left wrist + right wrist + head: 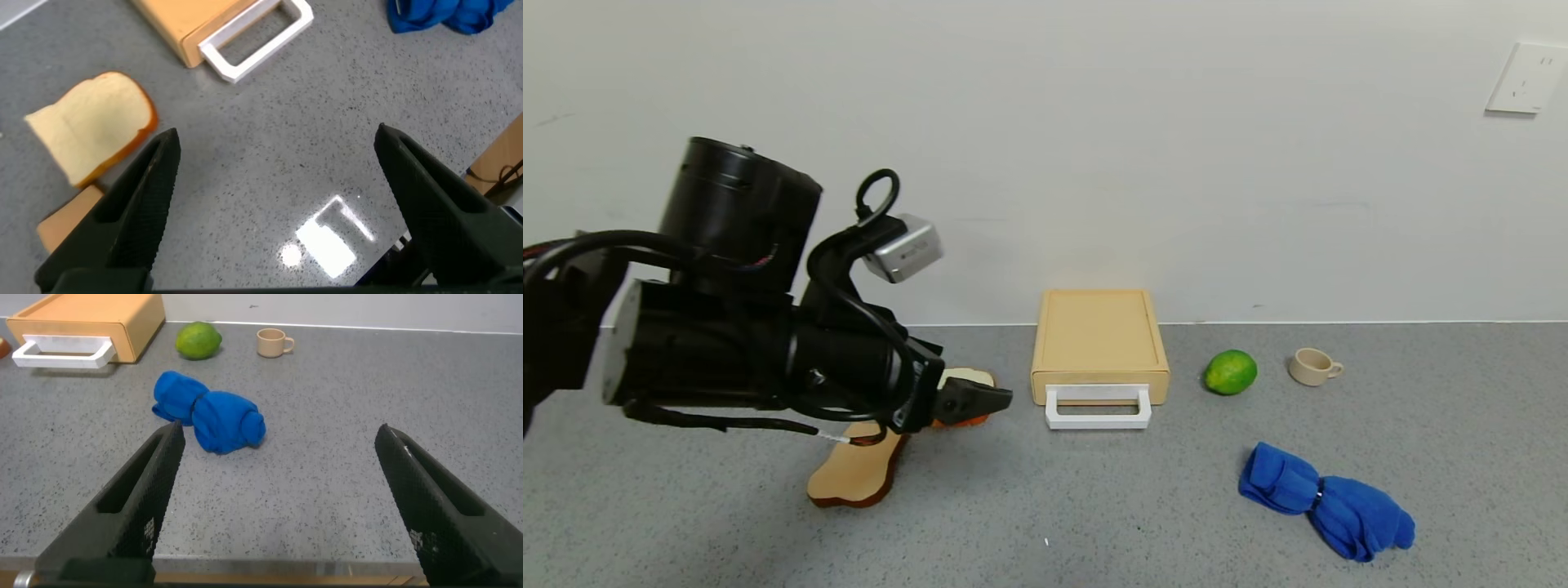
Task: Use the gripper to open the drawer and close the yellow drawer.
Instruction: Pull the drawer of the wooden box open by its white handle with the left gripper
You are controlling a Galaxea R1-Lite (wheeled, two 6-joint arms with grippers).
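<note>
The yellow drawer (1100,378) will slide straight out and the box will stay put when I pull, because the white loop handle (1098,421) sticks out level from the drawer's front.
The pale yellow drawer box (1099,336) stands against the back wall, its drawer pushed in and its white loop handle (1098,407) facing me. Box (200,23) and handle (257,38) also show in the left wrist view, and box (90,318) and handle (61,352) in the right wrist view. My left gripper (992,400) hovers above the counter to the left of the handle, open and empty; its fingers (151,188) are spread wide over bare counter. My right gripper (278,498) is open and empty near the counter's front edge, out of the head view.
A slice of bread (960,390) and a second, browner slice (858,469) lie under my left arm. A lime (1230,371) and a small beige cup (1313,367) sit right of the box. A blue cloth (1327,500) lies at front right.
</note>
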